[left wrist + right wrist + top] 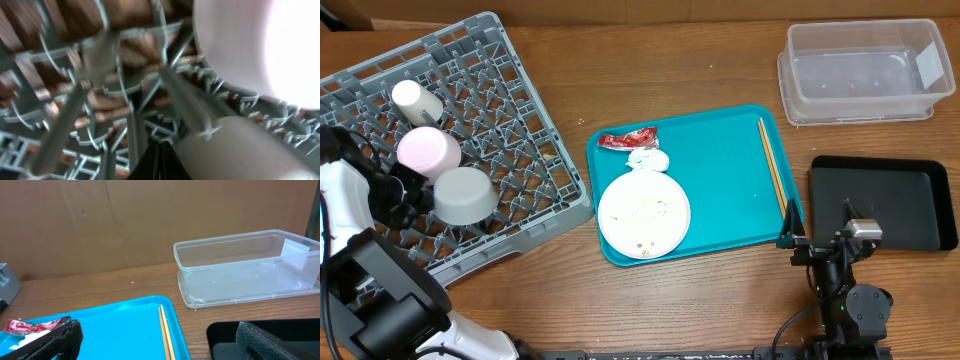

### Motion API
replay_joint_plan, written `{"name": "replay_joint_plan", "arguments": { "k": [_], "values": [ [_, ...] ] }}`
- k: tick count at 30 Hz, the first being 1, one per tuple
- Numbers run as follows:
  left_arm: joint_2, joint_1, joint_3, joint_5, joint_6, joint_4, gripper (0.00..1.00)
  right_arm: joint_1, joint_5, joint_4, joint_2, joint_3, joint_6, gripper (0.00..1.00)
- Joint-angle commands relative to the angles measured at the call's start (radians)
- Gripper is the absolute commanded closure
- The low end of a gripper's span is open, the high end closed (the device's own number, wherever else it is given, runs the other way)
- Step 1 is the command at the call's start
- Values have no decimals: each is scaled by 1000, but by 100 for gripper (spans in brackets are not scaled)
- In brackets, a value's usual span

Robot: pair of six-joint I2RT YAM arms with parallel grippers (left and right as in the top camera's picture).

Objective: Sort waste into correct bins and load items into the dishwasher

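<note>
The robot's left gripper is closed among the dishwasher's pegs next to the slanted grey bowl (464, 195), so it should lift clear and reach for the grey bowl's side nearest the robot.
The grey dishwasher rack (520, 120) holds a small white cup (417, 100), a small pink bowl (428, 150) and a grey bowl (463, 193). My left gripper (418, 188) is low in the rack beside the grey bowl (240, 150), shut with nothing between its fingers (160, 162). On the teal tray (720, 170) lie a red wrapper (628, 140), a white tissue (647, 158), a white plate (643, 214) with crumbs, and chopsticks (772, 165). My right gripper (818, 225) hangs open between the teal tray's right edge and the black tray (885, 200).
The clear tub (865, 70) stands at the back right with nothing in it. In the right wrist view it (245, 265) is beyond the chopsticks (165, 330) and the black tray (225, 335). Bare wooden table lies between rack and teal tray.
</note>
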Motion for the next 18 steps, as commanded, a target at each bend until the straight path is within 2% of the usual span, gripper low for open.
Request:
{"name": "replay_joint_plan", "arguments": {
  "k": [1,5,10,18],
  "values": [
    [10,-10,-39,68,14,-37,96,-3,-2,6,-8,-10,4,0],
    [10,-7,-29,148,30,-56,96,-3,-2,6,-8,-10,4,0],
    [10,3,23,149,40,-116,96,-3,-2,6,-8,-10,4,0],
    [10,53,261,149,40,-327,96,-3,-2,6,-8,-10,4,0]
  ]
}}
